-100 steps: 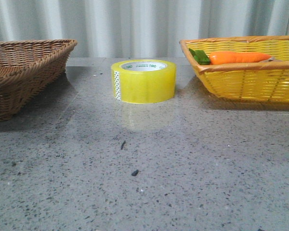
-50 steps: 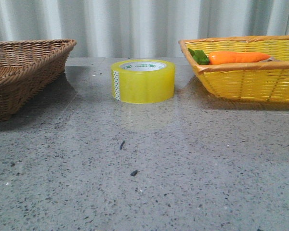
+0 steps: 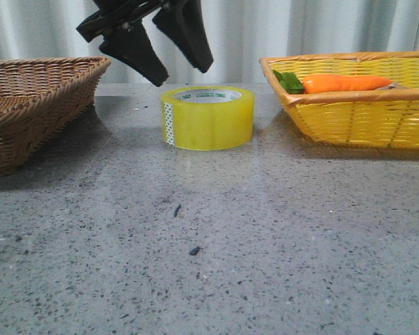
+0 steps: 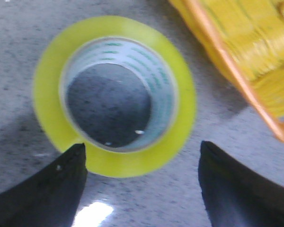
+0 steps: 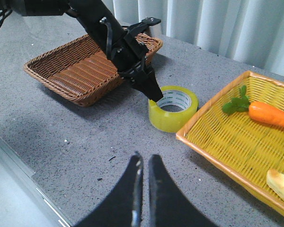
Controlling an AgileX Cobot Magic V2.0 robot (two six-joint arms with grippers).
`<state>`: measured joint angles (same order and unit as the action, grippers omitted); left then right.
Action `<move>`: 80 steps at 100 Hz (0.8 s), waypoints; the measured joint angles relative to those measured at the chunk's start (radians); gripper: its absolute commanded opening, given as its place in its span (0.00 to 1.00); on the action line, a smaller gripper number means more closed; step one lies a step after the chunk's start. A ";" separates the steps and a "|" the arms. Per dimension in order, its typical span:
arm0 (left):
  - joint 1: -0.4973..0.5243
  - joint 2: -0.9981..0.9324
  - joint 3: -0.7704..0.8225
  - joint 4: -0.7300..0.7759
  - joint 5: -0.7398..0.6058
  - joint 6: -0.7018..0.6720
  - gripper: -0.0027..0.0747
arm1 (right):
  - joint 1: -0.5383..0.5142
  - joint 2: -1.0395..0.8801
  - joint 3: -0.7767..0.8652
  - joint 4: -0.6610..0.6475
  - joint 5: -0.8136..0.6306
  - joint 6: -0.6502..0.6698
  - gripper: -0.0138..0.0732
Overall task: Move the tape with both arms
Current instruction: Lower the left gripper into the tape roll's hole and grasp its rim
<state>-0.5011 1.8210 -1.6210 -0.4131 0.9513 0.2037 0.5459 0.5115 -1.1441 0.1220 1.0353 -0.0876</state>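
Note:
The robot should expect the brown wicker basket (image 3: 35, 118) to be empty when the robot carries the tape in, because only the woven inside (image 3: 24, 75) can be seen past the basket's near rim.
The tape (image 3: 208, 118), a yellow roll with a white core printed in green, lies flat on the grey table between two baskets. It also shows in the left wrist view (image 4: 182, 125) and the right wrist view (image 5: 166, 120). My left gripper (image 3: 180, 72) is open and hangs just above the roll's back left rim. In the left wrist view the left gripper (image 4: 142, 145) has one finger on each side of the roll's near edge and holds nothing. It also shows from the right wrist view (image 5: 154, 94). My right gripper (image 5: 144, 160) is shut and empty, above bare table in front of the tape.
A brown wicker basket (image 3: 35, 105) stands at the left, also in the right wrist view (image 5: 80, 71). A yellow basket (image 3: 363, 118) at the right holds an orange carrot (image 3: 346, 84) with green leaves and a pale object (image 5: 281, 183). A white curtain hangs behind.
My left gripper has come down into the front view and now hangs open over the tape. The tape and baskets have not moved.

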 measured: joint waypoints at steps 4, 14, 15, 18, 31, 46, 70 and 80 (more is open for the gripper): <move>0.000 0.001 0.000 0.038 -0.014 -0.018 0.63 | 0.000 0.000 0.000 0.000 0.000 0.000 0.09; 0.000 0.004 0.000 0.113 -0.039 -0.054 0.63 | 0.000 0.000 0.000 0.000 0.000 0.002 0.09; 0.000 0.004 0.000 0.116 -0.042 -0.055 0.63 | 0.000 0.000 0.000 0.000 0.000 0.002 0.09; 0.000 0.004 0.000 0.131 -0.053 -0.058 0.63 | 0.000 0.000 0.000 0.000 0.000 0.002 0.09; 0.000 0.012 -0.002 0.146 -0.080 -0.067 0.63 | 0.000 0.000 0.000 0.000 -0.009 0.002 0.09; 0.000 0.043 -0.002 0.141 -0.100 -0.070 0.63 | 0.000 0.000 0.000 0.000 -0.016 0.002 0.09; 0.000 0.090 -0.002 0.080 -0.129 -0.074 0.60 | 0.000 0.000 0.000 0.000 -0.018 0.002 0.09; 0.000 0.105 -0.002 0.074 -0.130 -0.074 0.44 | 0.000 0.000 0.000 0.000 -0.018 0.002 0.09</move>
<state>-0.5011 1.9264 -1.6233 -0.3392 0.8209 0.1297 0.5459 0.5115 -1.1441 0.1220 1.0177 -0.0857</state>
